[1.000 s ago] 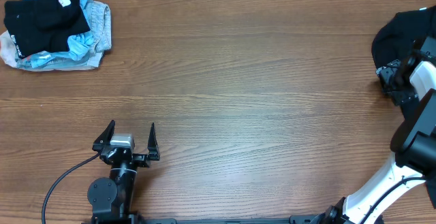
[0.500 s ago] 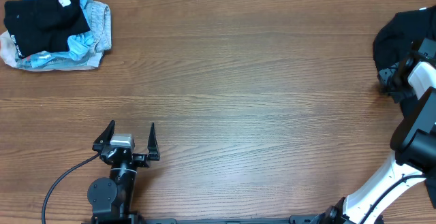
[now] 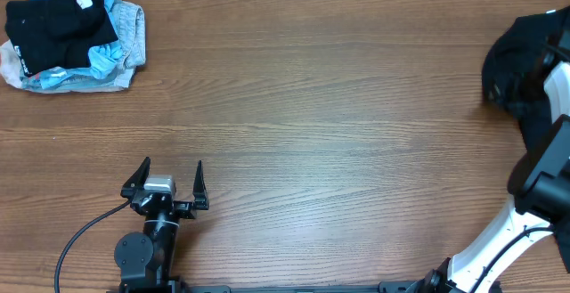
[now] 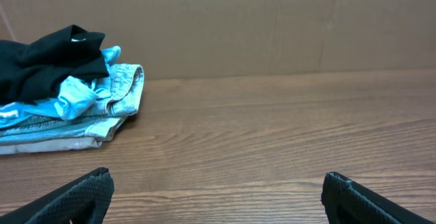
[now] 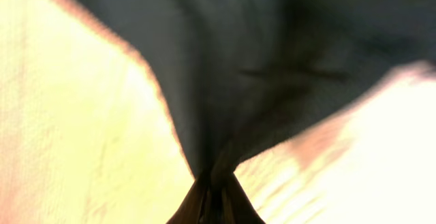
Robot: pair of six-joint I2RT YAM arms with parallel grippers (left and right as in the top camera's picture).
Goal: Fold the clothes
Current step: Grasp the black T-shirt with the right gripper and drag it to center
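Note:
The table's middle (image 3: 298, 88) is clear and my right gripper is pinching the black garment (image 3: 506, 72). So I should keep pulling the garment until it gets to that middle, then let go.
A black garment (image 3: 521, 57) lies bunched at the table's far right edge. In the right wrist view the same black garment (image 5: 231, 60) hangs from my right gripper (image 5: 216, 186), whose jaws are shut on a pinch of its cloth. In the overhead view the cloth hides those fingers. A pile of clothes (image 3: 71, 35), black on top of light blue and denim, sits at the far left corner, and the left wrist view shows that pile (image 4: 61, 94) too. My left gripper (image 3: 170, 184) rests near the front edge, open and empty, fingertips (image 4: 82, 193) wide apart.
A brown cardboard wall (image 4: 272, 26) stands behind the table. The wooden table (image 3: 312, 133) stretches between the two heaps of clothing. A black cable (image 3: 80, 235) runs from the left gripper's wrist end toward the front edge.
My right gripper has shut on the black garment and lifted it, and the cloth now covers the fingers that showed before. The left arm has not moved.

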